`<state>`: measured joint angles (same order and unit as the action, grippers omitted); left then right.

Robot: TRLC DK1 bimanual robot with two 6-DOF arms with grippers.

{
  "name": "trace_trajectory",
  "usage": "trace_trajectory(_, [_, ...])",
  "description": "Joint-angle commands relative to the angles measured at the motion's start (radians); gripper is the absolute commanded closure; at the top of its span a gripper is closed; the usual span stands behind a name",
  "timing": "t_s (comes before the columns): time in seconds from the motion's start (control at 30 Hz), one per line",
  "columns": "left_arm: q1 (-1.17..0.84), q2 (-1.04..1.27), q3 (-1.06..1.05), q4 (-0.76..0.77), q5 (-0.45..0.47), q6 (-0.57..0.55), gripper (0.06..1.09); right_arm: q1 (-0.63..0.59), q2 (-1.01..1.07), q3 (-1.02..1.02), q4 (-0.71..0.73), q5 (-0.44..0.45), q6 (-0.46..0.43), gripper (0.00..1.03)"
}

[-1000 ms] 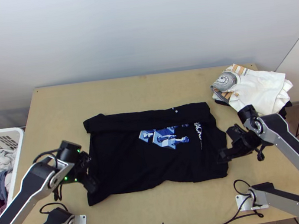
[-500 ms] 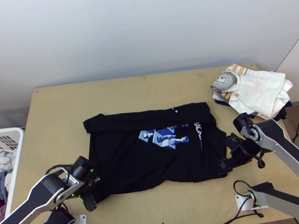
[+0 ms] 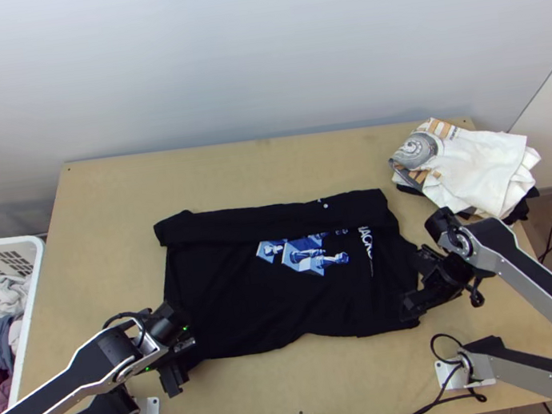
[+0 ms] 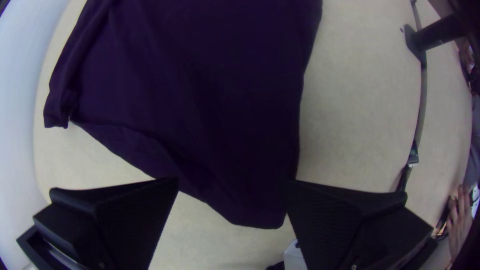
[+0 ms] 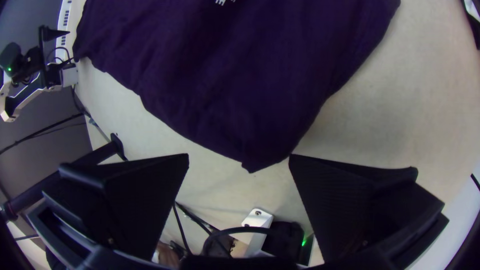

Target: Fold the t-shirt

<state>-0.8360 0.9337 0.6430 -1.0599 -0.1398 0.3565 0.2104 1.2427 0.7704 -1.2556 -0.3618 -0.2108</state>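
I expect the black t-shirt [image 3: 286, 290] to fold over and hide its print when I carry its corners across, because the t-shirt's near edge [image 3: 308, 334] is loose and wavy.
The black t-shirt [image 3: 239, 300] lies spread on the table, a strip along its far edge folded over, its blue-and-white print facing up. At its near left corner is my left gripper [image 3: 175, 372]. In the left wrist view the left gripper [image 4: 232, 187] stands open, a corner of the t-shirt [image 4: 200, 100] between its fingers without being clamped. My right gripper [image 3: 413, 307] is at the near right corner. Seen from the right wrist, the right gripper [image 5: 239, 160] is open too, with the tip of the t-shirt's corner [image 5: 250, 100] between its fingertips.
A pile of white and dark clothes [image 3: 481, 170] lies at the table's far right corner. A white laundry basket [image 3: 33, 293] with clothes stands off the left side. Bare table [image 3: 231, 172] stretches beyond the t-shirt. Cables run along the near edge.
My left gripper has moved toward the near edge, from over the t-shirt's left side to its near left corner. The right gripper has shifted slightly toward the near edge.
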Motion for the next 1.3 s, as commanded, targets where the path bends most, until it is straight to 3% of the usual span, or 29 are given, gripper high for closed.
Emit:
trace_trajectory(0.0, [-0.052,0.020,-0.036,0.028,-0.003,-0.004,0.11,0.004,0.060,0.017,0.041,0.001,0.010,0.10])
trace_trajectory(0.13, [-0.064,0.036,-0.065,0.066,-0.003,-0.004,0.14,0.023,0.067,0.015,0.071,0.001,0.036,0.16])
trace_trajectory(0.33, [-0.061,0.056,-0.069,0.098,-0.004,0.006,0.14,0.038,0.090,0.000,0.114,0.003,0.067,0.16])
trace_trajectory(0.43, [-0.058,0.062,-0.075,0.115,-0.006,0.009,0.14,0.050,0.109,-0.013,0.145,0.046,0.090,0.17])
trace_trajectory(0.53, [-0.057,0.074,-0.077,0.136,-0.006,0.016,0.17,0.052,0.112,-0.016,0.162,0.055,0.100,0.36])
trace_trajectory(0.7, [-0.049,0.085,-0.074,0.158,-0.006,0.019,0.20,0.055,0.110,-0.017,0.163,0.055,0.103,0.52])
trace_trajectory(0.87, [-0.048,0.086,-0.085,0.170,-0.004,0.032,0.27,0.057,0.101,-0.023,0.185,0.055,0.106,0.74])
trace_trajectory(1.03, [-0.046,0.073,-0.097,0.175,0.019,0.052,0.50,0.057,0.084,-0.028,0.200,0.053,0.110,1.00])
trace_trajectory(1.27, [0.000,0.039,-0.117,0.198,0.071,0.102,0.98,0.061,0.073,-0.026,0.193,0.052,0.126,1.00])
